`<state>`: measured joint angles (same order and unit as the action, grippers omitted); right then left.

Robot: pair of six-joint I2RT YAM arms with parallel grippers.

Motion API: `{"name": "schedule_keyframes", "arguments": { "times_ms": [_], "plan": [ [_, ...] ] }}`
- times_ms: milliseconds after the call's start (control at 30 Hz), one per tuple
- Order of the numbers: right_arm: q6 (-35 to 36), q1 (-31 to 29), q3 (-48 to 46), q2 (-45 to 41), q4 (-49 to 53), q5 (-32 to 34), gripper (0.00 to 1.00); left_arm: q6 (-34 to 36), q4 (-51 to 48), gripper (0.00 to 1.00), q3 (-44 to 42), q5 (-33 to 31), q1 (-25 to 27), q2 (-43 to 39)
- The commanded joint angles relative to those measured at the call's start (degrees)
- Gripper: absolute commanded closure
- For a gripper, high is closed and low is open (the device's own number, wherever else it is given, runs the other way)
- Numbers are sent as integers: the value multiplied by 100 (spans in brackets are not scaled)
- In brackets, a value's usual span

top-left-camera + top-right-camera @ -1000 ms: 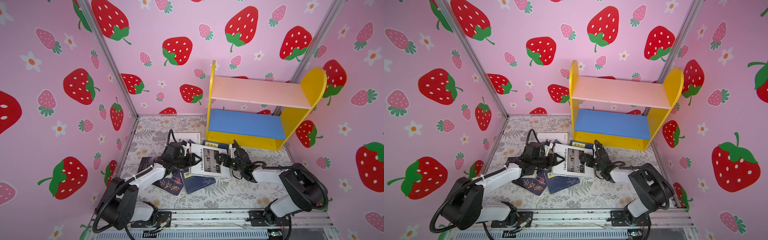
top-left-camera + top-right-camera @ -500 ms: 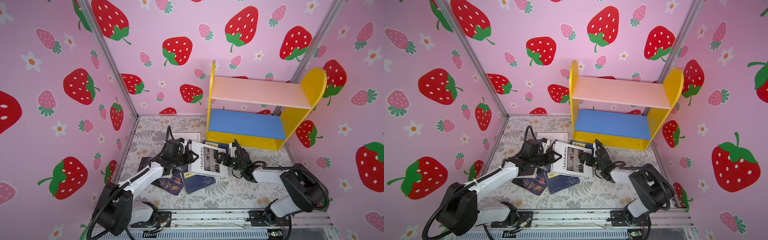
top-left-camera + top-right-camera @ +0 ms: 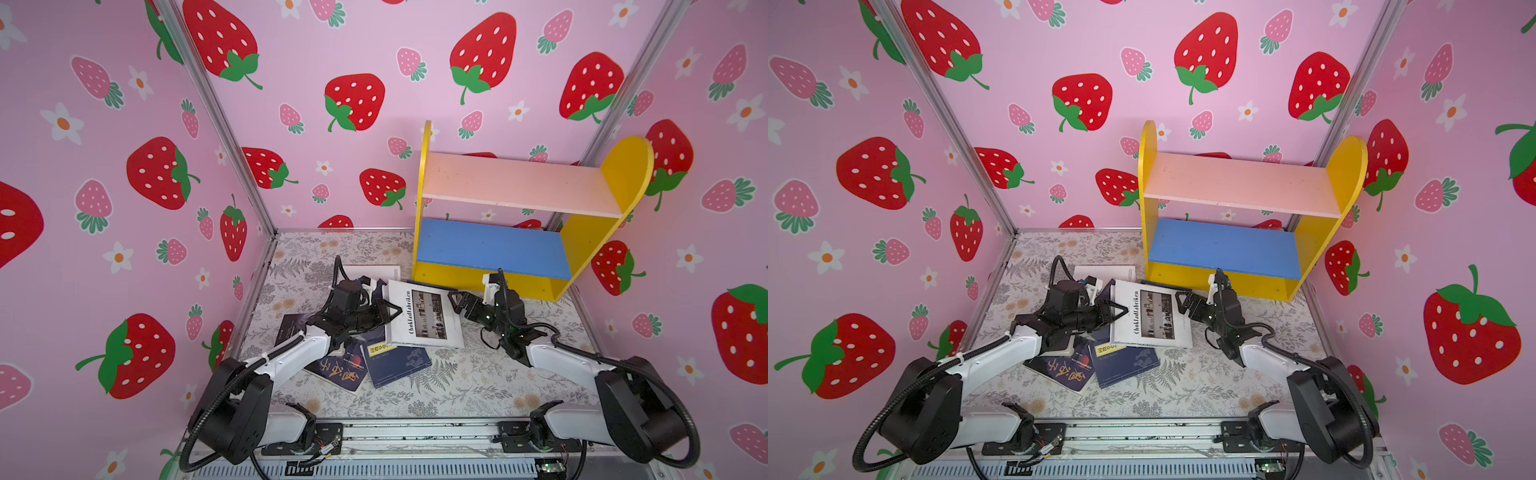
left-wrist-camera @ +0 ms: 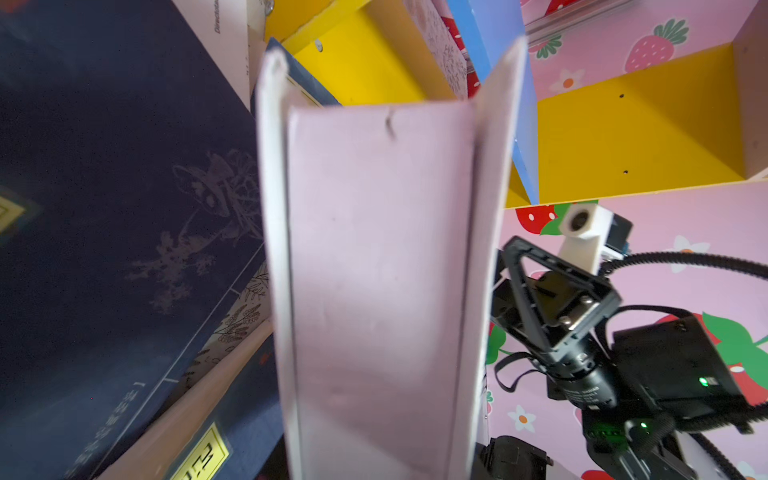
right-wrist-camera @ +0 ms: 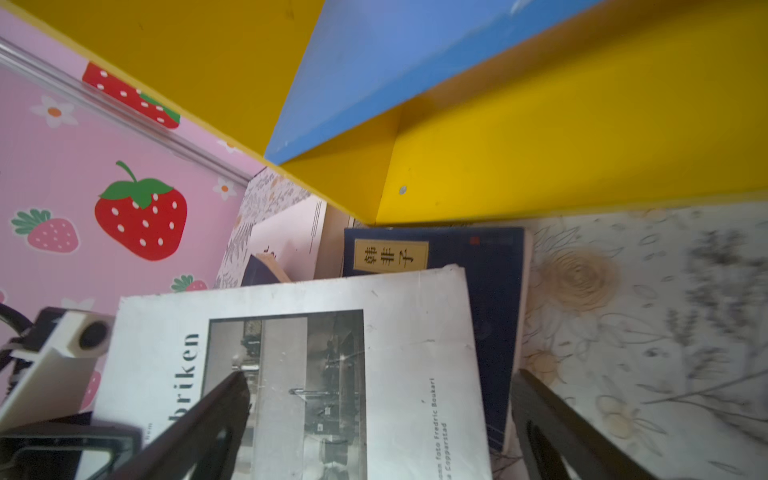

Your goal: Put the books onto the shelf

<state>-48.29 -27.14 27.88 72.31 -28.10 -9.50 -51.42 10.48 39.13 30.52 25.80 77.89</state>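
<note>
My left gripper is holding the white book's edge (image 3: 389, 330) and the space (image 3: 464, 277) under the blue board is open. I should keep carrying the book until it slides in.
A white book (image 3: 424, 320) lettered "Chokladfabriken" lies tilted on top of the pile of books in front of the shelf (image 3: 515, 187). My left gripper (image 3: 392, 311) is shut on one of its page edges, which fills the left wrist view (image 4: 374, 270). My right gripper (image 3: 457, 302) stands open at the book's opposite edge. In the right wrist view one finger (image 5: 224, 399) hangs over the cover (image 5: 332, 353) and the other finger (image 5: 540, 399) is beside it. A navy book (image 5: 469, 249) with a yellow label lies underneath. Both shelf boards are bare.
A navy book (image 3: 399, 361) with a yellow label and a dark book (image 3: 338, 372) with big characters lie in front of the white one. A second white book (image 3: 374, 272) lies behind my left gripper. Pink strawberry walls close in three sides.
My left gripper has narrowed onto the white book's page edge by the title, and the book has turned and tipped up a little. My right gripper has stayed open beside the other edge.
</note>
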Motion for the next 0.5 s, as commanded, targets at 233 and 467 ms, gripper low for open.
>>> {"name": "schedule_keyframes", "arguments": {
  "times_ms": [233,467],
  "plan": [
    [512,1262,-119,-2122,2184,330,0,-1115,2056,68,1054,4,682,1524],
    [660,1474,-112,-2942,3010,489,0,-1864,3313,70,1927,199,964,2765]
  ]
}}
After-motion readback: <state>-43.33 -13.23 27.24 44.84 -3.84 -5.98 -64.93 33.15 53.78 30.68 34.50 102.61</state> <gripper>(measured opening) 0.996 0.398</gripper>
